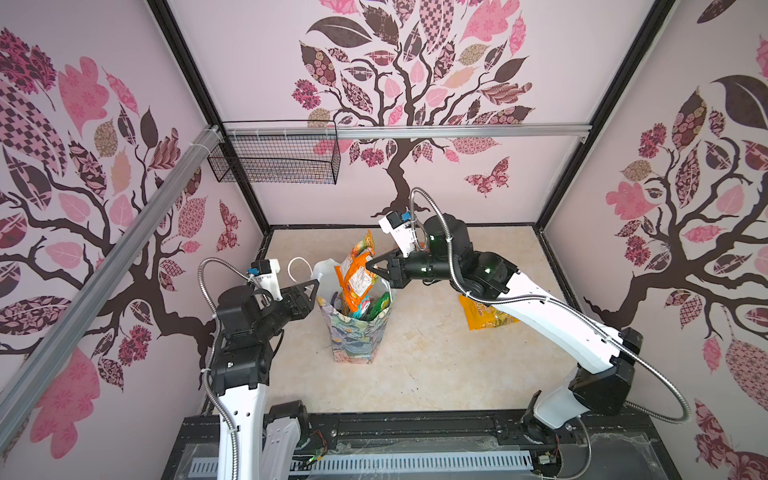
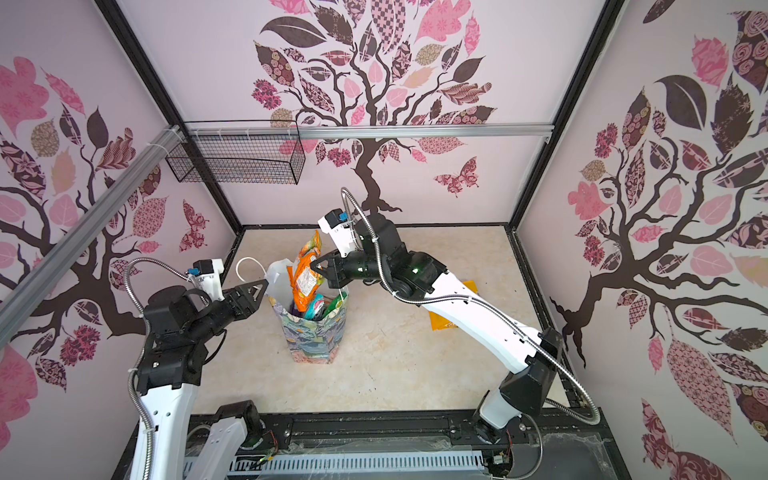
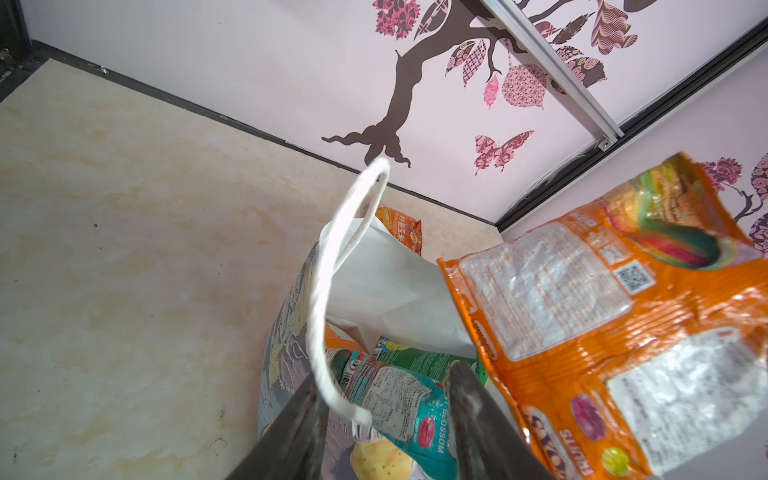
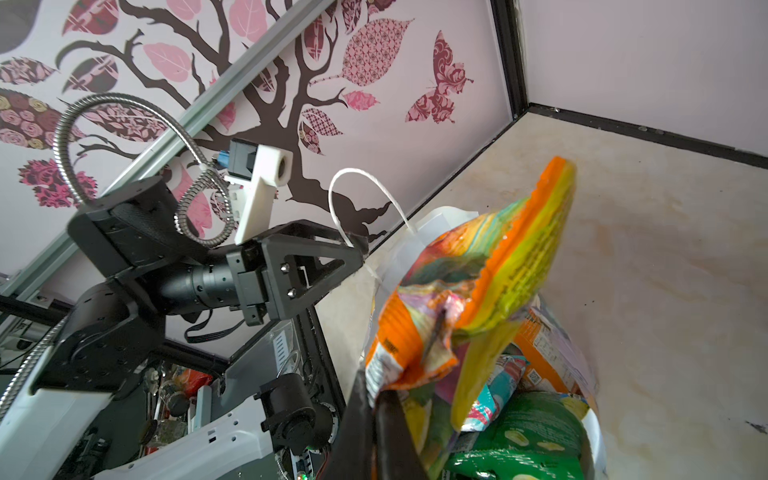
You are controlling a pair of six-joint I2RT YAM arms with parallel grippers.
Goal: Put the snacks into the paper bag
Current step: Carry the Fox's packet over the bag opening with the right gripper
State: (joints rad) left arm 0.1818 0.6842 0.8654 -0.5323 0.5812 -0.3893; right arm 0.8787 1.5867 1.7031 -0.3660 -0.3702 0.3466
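My right gripper is holding the orange packet upright with its lower end inside the paper bag's opening, so I should keep lowering it until it meets the snacks, then let go.
The paper bag stands upright mid-table, with a painterly print outside and white inside. Teal, green and other snacks fill it. My right gripper is shut on the edge of an orange packet that hangs upright over the bag's mouth, its lower end among the packets. My left gripper is open just outside the bag's left rim, the white cord handle between its fingers. A yellow packet lies on the table under the right arm.
A black wire-mesh basket hangs from the aluminium rail on the back wall. Patterned walls close the table on three sides. The arms' base rail runs along the front edge.
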